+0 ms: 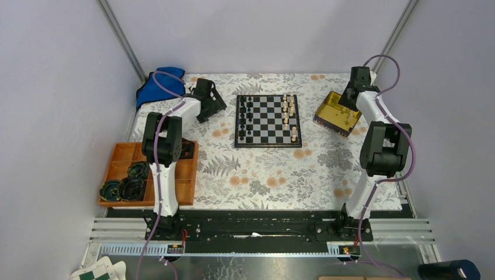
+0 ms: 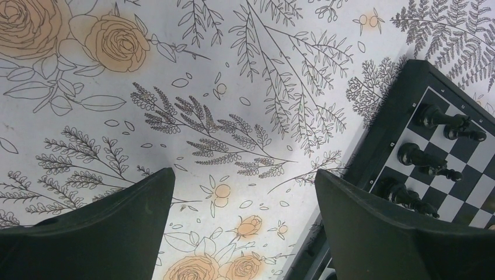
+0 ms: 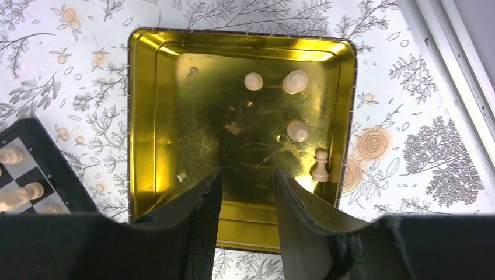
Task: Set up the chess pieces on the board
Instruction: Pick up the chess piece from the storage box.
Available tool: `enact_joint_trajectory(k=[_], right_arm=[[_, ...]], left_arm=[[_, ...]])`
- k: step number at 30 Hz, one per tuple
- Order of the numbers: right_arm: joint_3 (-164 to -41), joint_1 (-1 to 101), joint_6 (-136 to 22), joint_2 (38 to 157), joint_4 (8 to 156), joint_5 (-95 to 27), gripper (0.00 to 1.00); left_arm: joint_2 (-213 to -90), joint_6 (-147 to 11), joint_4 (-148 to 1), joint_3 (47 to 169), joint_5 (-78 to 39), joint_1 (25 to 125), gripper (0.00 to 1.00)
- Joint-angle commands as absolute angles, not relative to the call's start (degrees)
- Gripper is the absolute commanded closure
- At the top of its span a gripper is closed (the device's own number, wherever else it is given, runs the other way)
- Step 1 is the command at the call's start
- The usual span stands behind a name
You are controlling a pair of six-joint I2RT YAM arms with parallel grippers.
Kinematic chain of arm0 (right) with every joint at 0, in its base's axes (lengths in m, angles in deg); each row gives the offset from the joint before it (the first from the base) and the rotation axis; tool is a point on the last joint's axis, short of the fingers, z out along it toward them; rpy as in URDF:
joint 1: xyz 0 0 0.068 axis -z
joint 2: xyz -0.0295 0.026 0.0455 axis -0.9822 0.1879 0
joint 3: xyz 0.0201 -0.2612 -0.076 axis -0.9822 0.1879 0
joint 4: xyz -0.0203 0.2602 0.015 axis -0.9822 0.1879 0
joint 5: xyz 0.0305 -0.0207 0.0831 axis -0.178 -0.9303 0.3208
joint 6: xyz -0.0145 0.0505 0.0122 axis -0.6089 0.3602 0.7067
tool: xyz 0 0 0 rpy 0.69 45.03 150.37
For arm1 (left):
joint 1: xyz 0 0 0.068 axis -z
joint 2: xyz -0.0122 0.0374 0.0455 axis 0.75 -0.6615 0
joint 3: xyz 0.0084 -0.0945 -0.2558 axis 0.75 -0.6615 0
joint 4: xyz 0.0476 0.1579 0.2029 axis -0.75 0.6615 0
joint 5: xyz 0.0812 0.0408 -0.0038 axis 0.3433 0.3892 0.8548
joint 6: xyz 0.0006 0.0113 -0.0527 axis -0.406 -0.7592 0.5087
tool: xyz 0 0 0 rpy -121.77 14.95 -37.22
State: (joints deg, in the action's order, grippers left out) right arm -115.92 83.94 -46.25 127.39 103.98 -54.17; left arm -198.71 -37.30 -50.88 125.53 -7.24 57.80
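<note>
The upright pale piece (image 3: 253, 81) at the tin's far side (image 3: 252, 42) is lined up with the open fingers, so the robot's right gripper should keep going down toward that side until it can close.
The black-and-white board (image 1: 268, 121) lies at the table's far middle, with black pieces (image 1: 247, 119) along its left side and pale pieces (image 1: 288, 114) along its right. My left gripper (image 1: 217, 105) hovers open and empty over the cloth just left of the board (image 2: 403, 125); black pieces (image 2: 435, 137) show at the right of its view. My right gripper (image 3: 246, 175) is open and empty above the gold tin (image 3: 157, 116), which holds several pale pieces (image 3: 297, 81), one pawn (image 3: 320, 165) lying on its side by the right wall. The tin also shows in the top view (image 1: 337, 112).
An orange tray (image 1: 175, 175) with dark round things sits at the near left. A blue cloth (image 1: 157, 84) lies at the far left corner. Metal rails run along the table's right edge (image 3: 461, 76). A green-and-white checkered folded thing (image 1: 99, 272) lies below the front rail.
</note>
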Motion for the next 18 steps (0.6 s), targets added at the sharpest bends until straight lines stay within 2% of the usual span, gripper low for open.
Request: enact_joint_trajectory(k=[1, 18], right_arm=[[-116.68, 84.53, -44.95, 127.83, 101.76, -55.98, 0.56], [-131.79, 86.68, -45.22, 141.82, 105.24, -54.67, 0.56]], left_arm=[[-198.99, -37.18, -51.54, 122.65, -6.66, 56.76, 0.01], [-198.20, -36.40, -53.59, 120.99, -9.56, 55.80, 0.01]])
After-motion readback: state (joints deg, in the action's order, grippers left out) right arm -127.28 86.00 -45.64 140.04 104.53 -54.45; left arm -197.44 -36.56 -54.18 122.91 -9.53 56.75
